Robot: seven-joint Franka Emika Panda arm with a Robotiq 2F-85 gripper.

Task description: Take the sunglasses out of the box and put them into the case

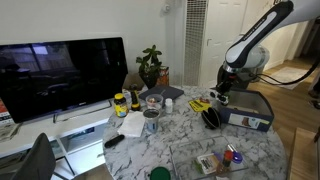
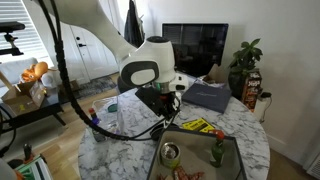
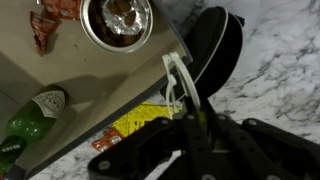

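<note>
The sunglasses (image 3: pixel 178 80) hang by the box's edge, slanted to the case, so next my gripper swings clear and turns them along the case's opening (image 3: pixel 213 48) before lowering them.
In the wrist view my gripper (image 3: pixel 192 108) is shut on the white-framed sunglasses (image 3: pixel 178 78). It holds them over the gap between the box's corner (image 3: pixel 120 70) and the open black oval case (image 3: pixel 215 45), which lies on the marble just beside the box. In an exterior view the gripper (image 1: pixel 222 94) hangs above the case (image 1: pixel 211 118), next to the grey-blue box (image 1: pixel 250 110). In an exterior view the gripper (image 2: pixel 163 104) is above the box's rim (image 2: pixel 238 150); the case shows beside the box there.
The box holds a round tin (image 3: pixel 118 18), a green bottle (image 3: pixel 28 122) and a red packet (image 3: pixel 50 25). A yellow packet (image 3: pixel 140 122) lies on the marble by the box. A TV (image 1: pixel 60 75) stands on a white stand beside the table; a plant (image 1: pixel 150 65), jars and a cup (image 1: pixel 151 105) are at the table's far side.
</note>
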